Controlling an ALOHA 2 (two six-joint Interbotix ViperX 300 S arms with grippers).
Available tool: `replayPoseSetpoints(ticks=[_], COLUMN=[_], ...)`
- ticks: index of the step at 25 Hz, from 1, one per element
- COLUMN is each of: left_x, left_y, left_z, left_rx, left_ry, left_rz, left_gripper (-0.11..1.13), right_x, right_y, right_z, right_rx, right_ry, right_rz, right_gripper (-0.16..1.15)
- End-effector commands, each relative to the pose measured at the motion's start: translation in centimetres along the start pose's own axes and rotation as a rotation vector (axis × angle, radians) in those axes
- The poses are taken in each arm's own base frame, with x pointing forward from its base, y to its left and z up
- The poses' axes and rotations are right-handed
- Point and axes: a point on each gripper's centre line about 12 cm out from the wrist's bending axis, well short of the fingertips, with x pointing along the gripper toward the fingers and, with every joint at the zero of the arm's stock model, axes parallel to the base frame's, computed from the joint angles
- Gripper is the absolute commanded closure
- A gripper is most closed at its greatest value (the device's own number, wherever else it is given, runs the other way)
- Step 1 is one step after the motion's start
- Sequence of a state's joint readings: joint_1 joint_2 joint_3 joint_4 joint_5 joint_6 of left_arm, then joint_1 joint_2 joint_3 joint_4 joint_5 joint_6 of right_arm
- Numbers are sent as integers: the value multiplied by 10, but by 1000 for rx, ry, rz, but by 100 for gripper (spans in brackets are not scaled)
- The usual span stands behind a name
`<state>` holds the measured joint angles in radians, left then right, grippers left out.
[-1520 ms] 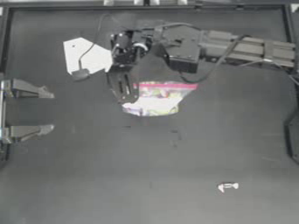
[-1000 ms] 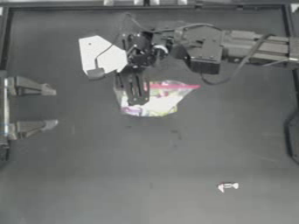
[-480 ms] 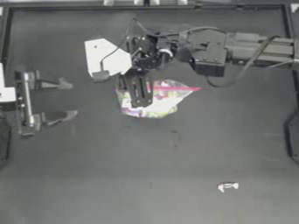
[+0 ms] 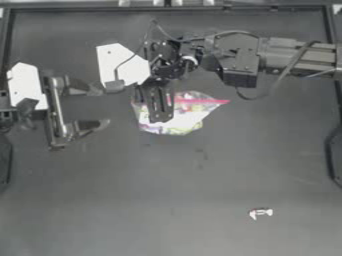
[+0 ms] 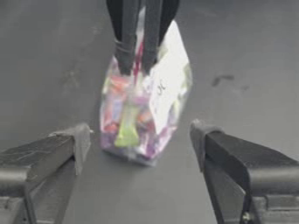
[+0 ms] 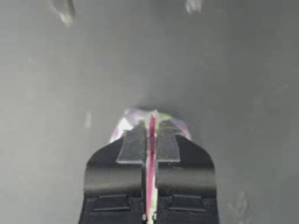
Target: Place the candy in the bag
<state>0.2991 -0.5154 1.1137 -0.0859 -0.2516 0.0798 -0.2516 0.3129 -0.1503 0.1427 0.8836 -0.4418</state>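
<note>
I expect the pink-red strip (image 4: 200, 99) to spread out into an open loop when I carry the bag by one end of the strip, because the bag is bulging with sweets (image 4: 184, 120) below its pinched strip.
The clear bag (image 4: 182, 114) with its pink-red zip strip and multicoloured sweets hangs from my right gripper (image 4: 157, 104), which reaches in from the right and is shut on the bag's mouth. In the right wrist view the jaws of the right gripper (image 6: 151, 136) pinch the pink strip, with the bag (image 6: 133, 117) showing just past them. My left gripper (image 4: 92, 107) stands open to the left of the bag and points at it. In the left wrist view the bag (image 5: 143, 109) hangs ahead of the open left gripper (image 5: 140, 130). The small white candy (image 4: 260, 213) lies alone at the front right.
The right arm's body (image 4: 280, 52) spans the back right of the table. A white wrist housing (image 4: 120, 65) sits just behind and left of the bag. The table's right rim (image 4: 336, 150) is dark.
My left arm has swung in from the left edge toward the bag, its jaws open. The right gripper, still shut on the bag, has shifted slightly to the right.
</note>
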Motion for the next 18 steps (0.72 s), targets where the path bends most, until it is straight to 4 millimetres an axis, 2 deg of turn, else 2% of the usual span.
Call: replayPoseSetpoints(ticks=[1, 18], left_x=[9, 46], left_y=[2, 3], left_z=[12, 8], left_rx=[7, 8], left_ry=[-34, -77], left_rz=[9, 25], left_gripper=[3, 4], right_x=[-29, -35], right_y=[0, 3], right_z=[10, 1], right_rx=[-3, 2], right_ry=[-67, -110], right_rz=[-19, -43], right_gripper=[92, 92])
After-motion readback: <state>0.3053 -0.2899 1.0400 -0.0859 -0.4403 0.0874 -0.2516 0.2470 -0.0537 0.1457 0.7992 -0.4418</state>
